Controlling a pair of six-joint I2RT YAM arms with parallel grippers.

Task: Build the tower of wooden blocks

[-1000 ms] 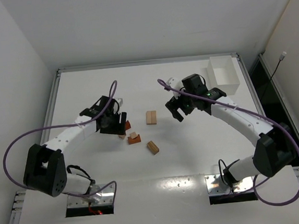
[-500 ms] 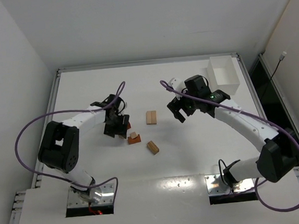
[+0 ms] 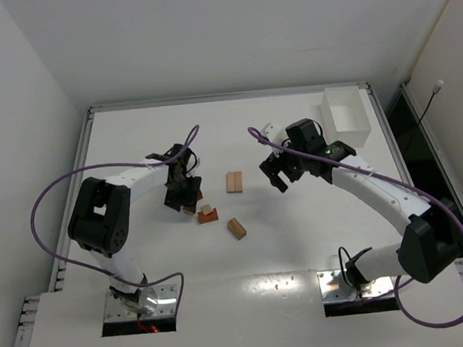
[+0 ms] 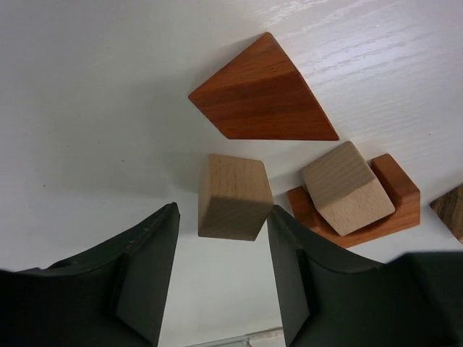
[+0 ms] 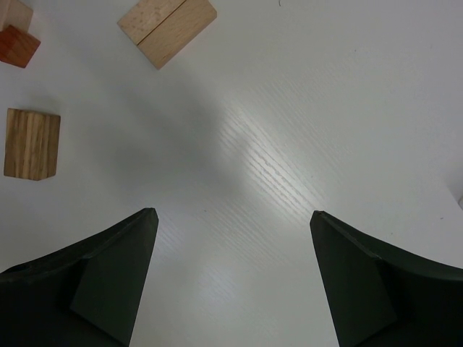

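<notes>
I should first open and center my left gripper around the cube [image 4: 233, 213]: the tan cube by the wedge sits against one finger [image 4: 268, 204] with a gap at the other.
The blocks lie loose on the white table with only one small stack standing, a tan cube on a reddish-orange arch. In the left wrist view a reddish-orange wedge [image 4: 264, 94] lies flat. A pale tan cube [image 4: 233, 196] lies just below it. A second tan cube [image 4: 347, 188] rests tilted in a reddish-orange arch [image 4: 396, 196]. My left gripper [image 4: 223, 225] is open, its tips on either side of the first cube's near end, with a gap on the left. From above it sits at the cluster [image 3: 181, 196]. My right gripper [image 3: 276, 176] is open and empty over bare table [image 5: 233, 217].
A pair of tan rectangular blocks [image 3: 234, 181] lies side by side mid-table, also seen in the right wrist view [image 5: 166, 25]. A striped tan block [image 3: 236, 227] lies nearer the front [image 5: 31, 143]. A white rectangular box [image 3: 345, 116] stands at the back right corner.
My left arm has folded in, its elbow swinging towards the back. The left gripper has shifted slightly right at the block cluster. My right gripper has barely moved.
</notes>
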